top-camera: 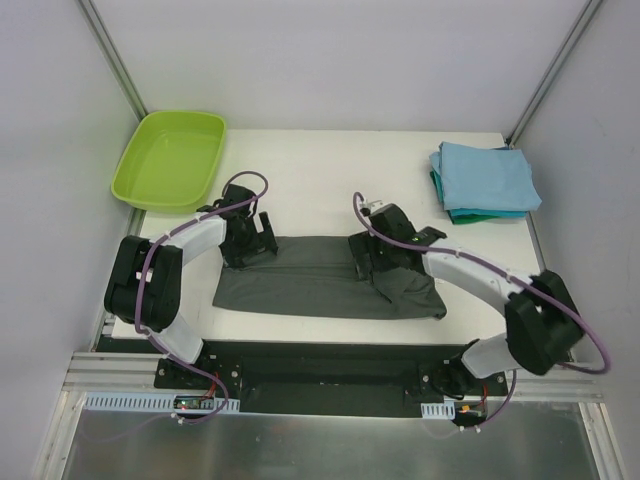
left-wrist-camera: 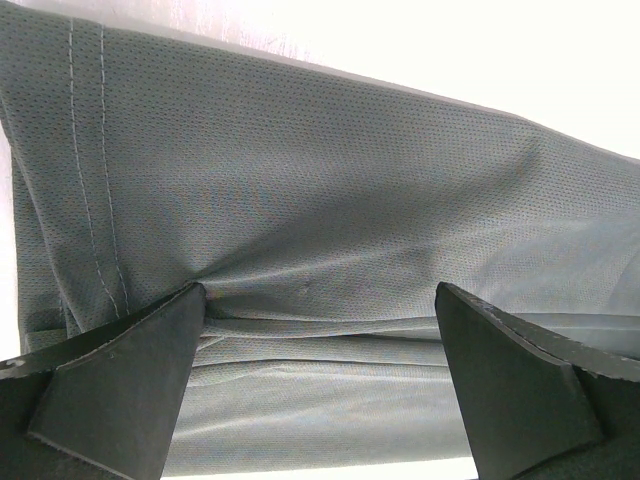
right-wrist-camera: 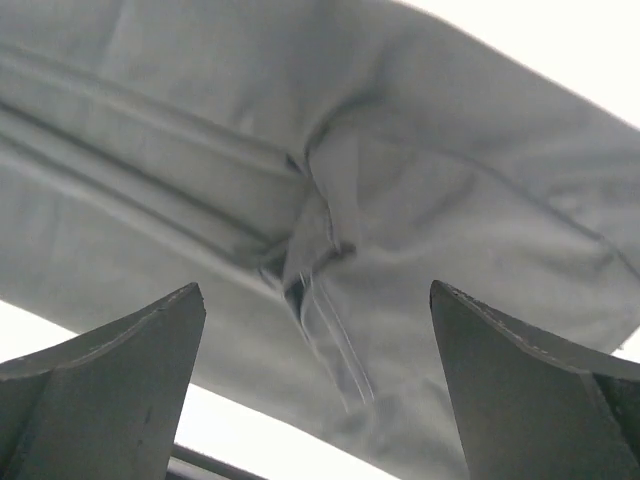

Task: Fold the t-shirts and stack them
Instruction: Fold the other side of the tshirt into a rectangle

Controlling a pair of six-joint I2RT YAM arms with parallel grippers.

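Observation:
The charcoal-grey band [top-camera: 318, 284] sits crosswise along the near edge, so I'll turn its end [top-camera: 230, 290] under my left gripper toward that edge before my right gripper grabs it.
A dark charcoal-grey t-shirt [top-camera: 320, 280] lies folded into a long band across the middle of the white table. My left gripper [top-camera: 250, 243] is open over the band's left end, its left finger [left-wrist-camera: 130, 370] pressing into the cloth [left-wrist-camera: 330, 200]. My right gripper [top-camera: 372, 262] is open over the band's right part, above a bunched sleeve fold [right-wrist-camera: 320, 250], its fingers [right-wrist-camera: 520, 380] wide apart. A folded light blue t-shirt [top-camera: 485, 175] lies on a folded teal one [top-camera: 480, 214] at the back right.
A lime-green plastic tub [top-camera: 170, 158] sits at the back left corner, hanging partly over the table [top-camera: 310, 170] edge. Grey walls close in both sides. The arm bases stand on a black rail at the near edge.

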